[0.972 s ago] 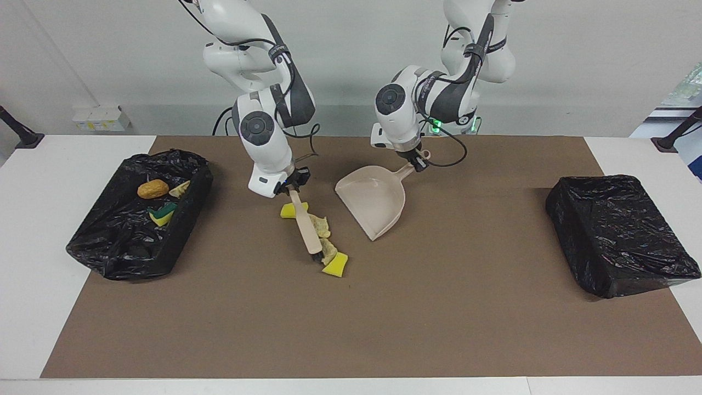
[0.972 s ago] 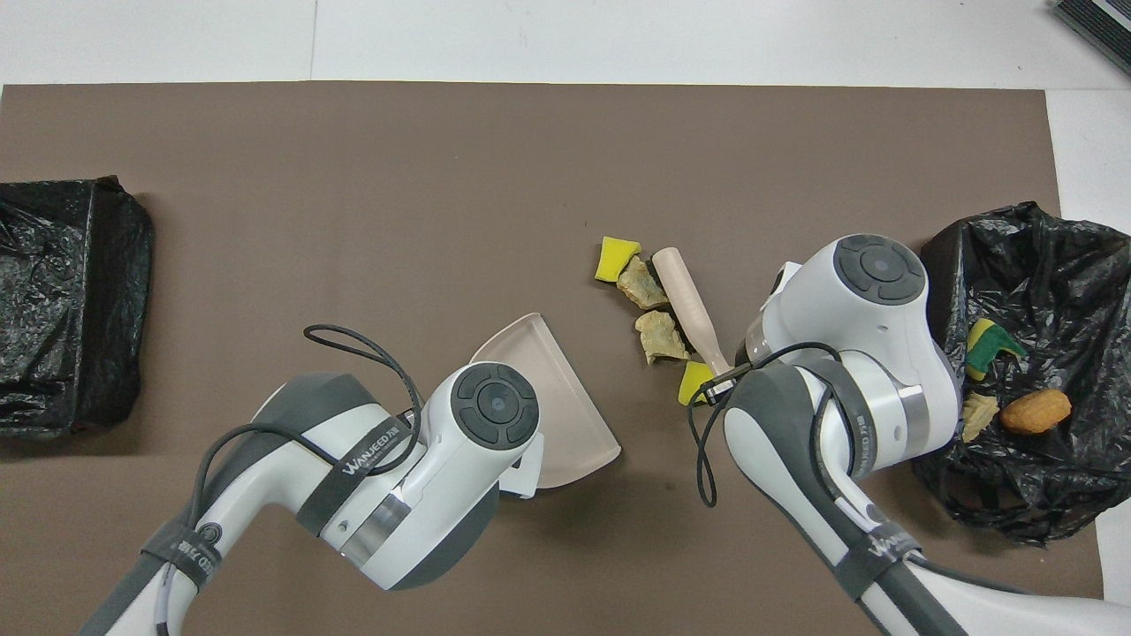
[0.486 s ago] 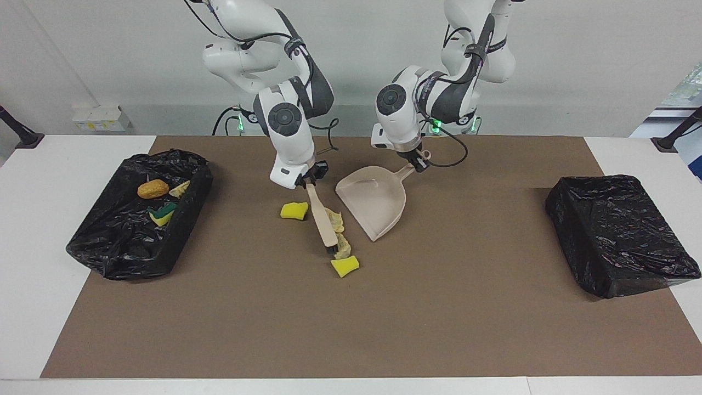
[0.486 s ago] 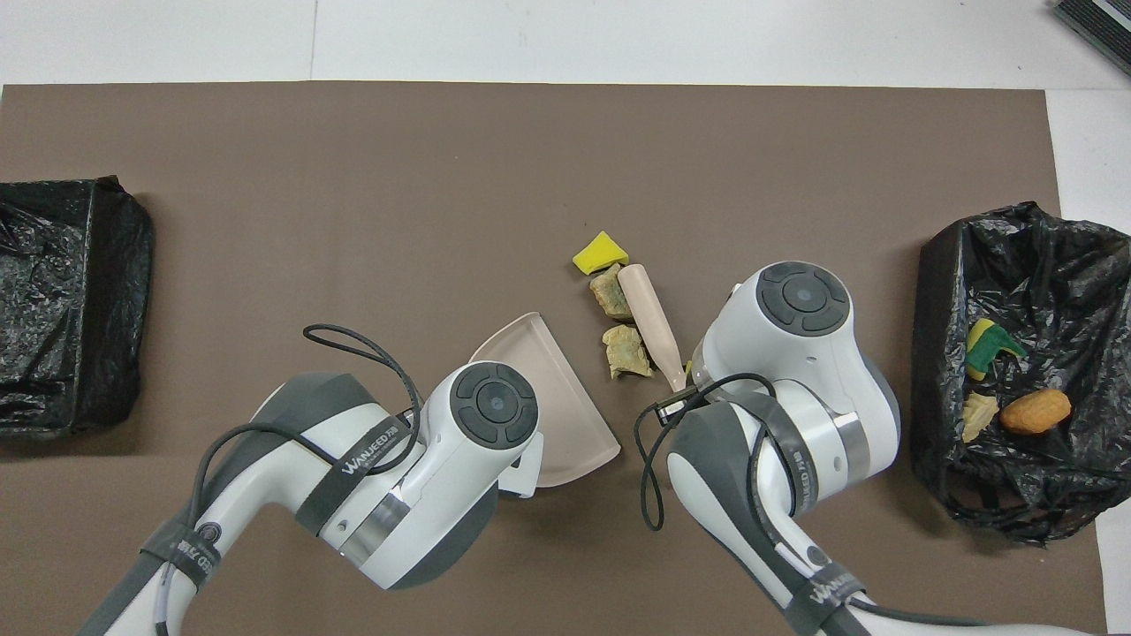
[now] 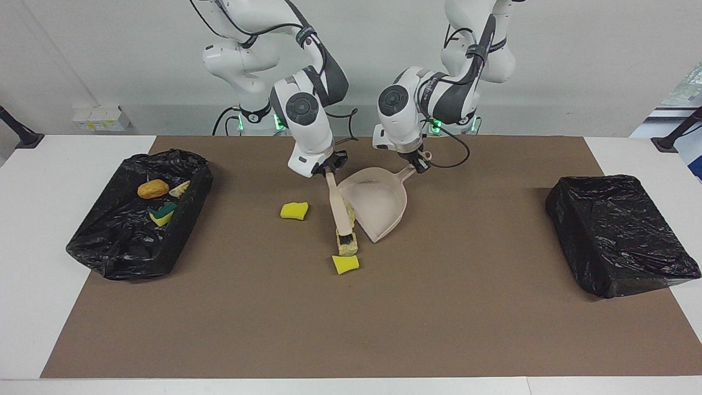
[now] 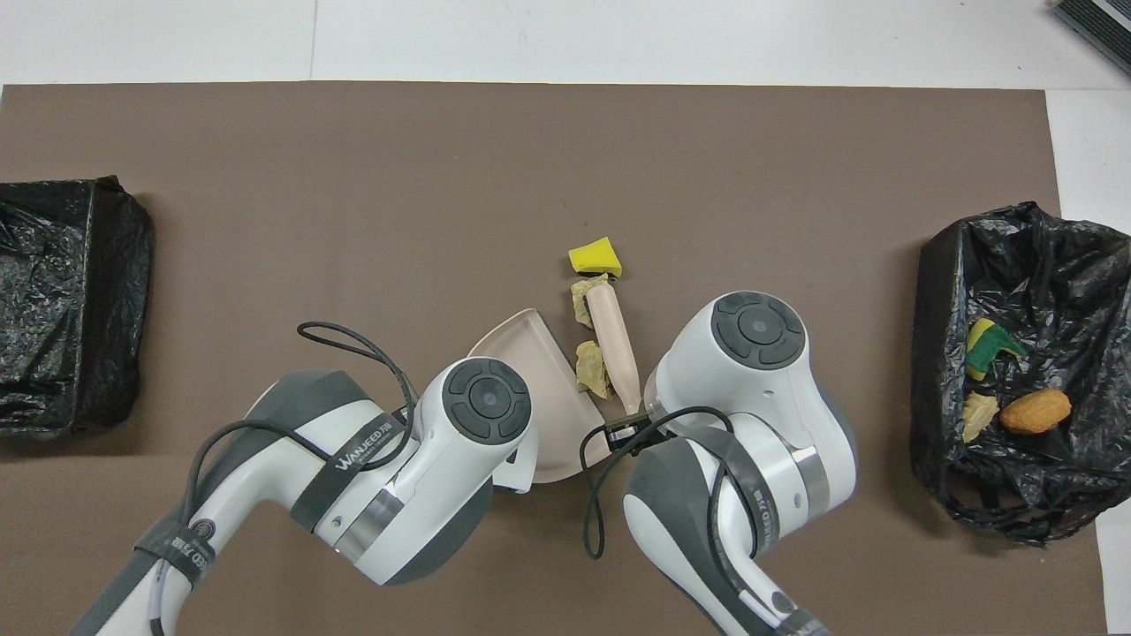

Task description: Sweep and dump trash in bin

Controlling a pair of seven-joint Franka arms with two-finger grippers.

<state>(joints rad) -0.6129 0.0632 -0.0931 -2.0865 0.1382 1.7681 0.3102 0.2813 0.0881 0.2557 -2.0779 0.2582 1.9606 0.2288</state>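
Note:
A yellow sponge piece point(image 5: 294, 210) is behind the brush, away from the dustpan, so next my right gripper raises the brush beyond that piece point(image 5: 271, 212) and sweeps it in.
My right gripper point(image 5: 329, 168) is shut on the handle of the beige hand brush point(image 5: 339, 211), which slants down to the mat; it also shows in the overhead view point(image 6: 611, 331). My left gripper point(image 5: 418, 163) is shut on the handle of the beige dustpan point(image 5: 381, 208), tilted with its mouth on the mat toward the brush. One pale chunk point(image 5: 350, 211) lies at the pan's mouth. Another point(image 5: 347, 248) lies at the bristles, beside the pan's corner. A yellow sponge piece point(image 5: 345, 264) lies just farther from the robots. Another point(image 5: 294, 210) lies alone toward the right arm's end.
A black-lined bin point(image 5: 181, 236) at the right arm's end holds an orange-brown lump point(image 5: 152, 188), a green-backed sponge point(image 5: 162, 214) and a pale chunk point(image 5: 180, 189). A second black-lined bin point(image 5: 620, 233) stands at the left arm's end. A brown mat point(image 5: 439, 318) covers the table.
My right gripper has swept the brush toward the dustpan, pushing both pale chunks and one yellow sponge along. The other yellow sponge stayed behind. The dustpan barely moved.

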